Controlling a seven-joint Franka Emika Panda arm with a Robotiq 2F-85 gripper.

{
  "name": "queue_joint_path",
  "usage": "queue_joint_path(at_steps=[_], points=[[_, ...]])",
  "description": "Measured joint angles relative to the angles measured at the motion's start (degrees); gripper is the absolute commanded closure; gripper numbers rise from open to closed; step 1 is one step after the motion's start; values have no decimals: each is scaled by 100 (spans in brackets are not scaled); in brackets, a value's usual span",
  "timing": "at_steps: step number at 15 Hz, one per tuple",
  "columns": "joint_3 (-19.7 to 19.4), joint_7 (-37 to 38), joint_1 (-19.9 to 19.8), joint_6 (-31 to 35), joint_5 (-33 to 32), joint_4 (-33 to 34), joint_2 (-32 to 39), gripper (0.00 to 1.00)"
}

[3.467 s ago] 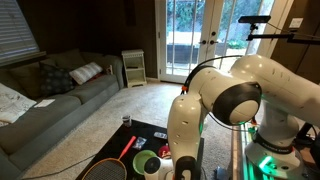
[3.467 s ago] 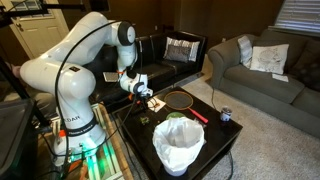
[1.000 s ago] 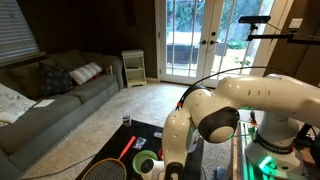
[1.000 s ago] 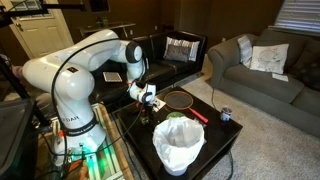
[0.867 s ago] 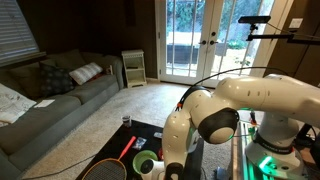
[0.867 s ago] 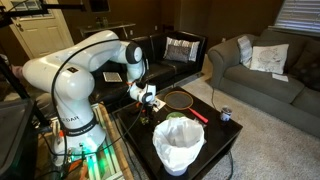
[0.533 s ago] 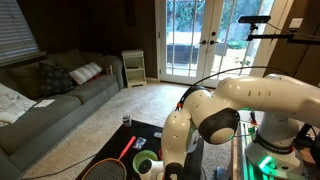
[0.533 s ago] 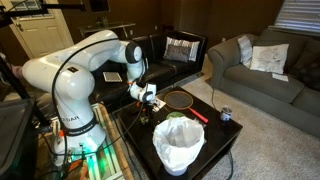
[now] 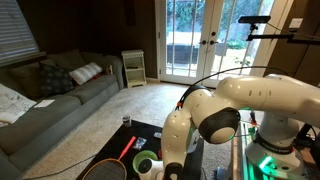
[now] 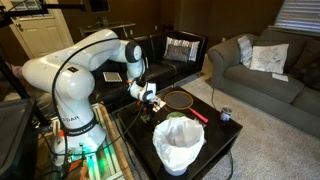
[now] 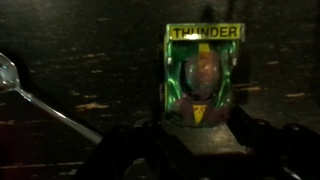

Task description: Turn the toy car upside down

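The toy car's top [image 11: 203,72] is still facing up, and my gripper is closed on the toy car's near end [image 11: 199,112]. So I should pull back and tip the toy car over before I open my gripper.
In the wrist view the toy car [image 11: 203,85] fills the middle: a red body with green sides, a small yellow mark and a "THUNDER" label at its far end. It rests on the dark table [image 11: 80,60]. My gripper [image 11: 200,128] is shut on the car's near end, with a dark finger pressed against each side. In an exterior view the gripper [image 10: 148,98] is down at the table top, and the car shows at its fingertips. The arm's bulk hides both gripper and car in the exterior view that faces the glass doors.
A spoon [image 11: 35,98] lies to the left of the car. A tall white bucket [image 10: 179,146] stands at the table's near edge, with a racket [image 10: 180,99] and a can [image 10: 225,115] beyond. A green round dish [image 9: 147,163] sits beside the arm.
Since the earliest frames the arm has come down to the table. Over the last second it barely moves in either exterior view.
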Motion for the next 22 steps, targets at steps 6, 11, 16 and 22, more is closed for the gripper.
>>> queue_joint_path(at_steps=[6, 11, 16, 22], points=[[482, -140, -325, 2314, 61, -265, 35, 59], [537, -360, -307, 3959, 391, -669, 71, 59], [689, -860, -218, 5303, 1197, -869, 262, 59], [916, -1480, -162, 5775, 1770, -905, 531, 59]])
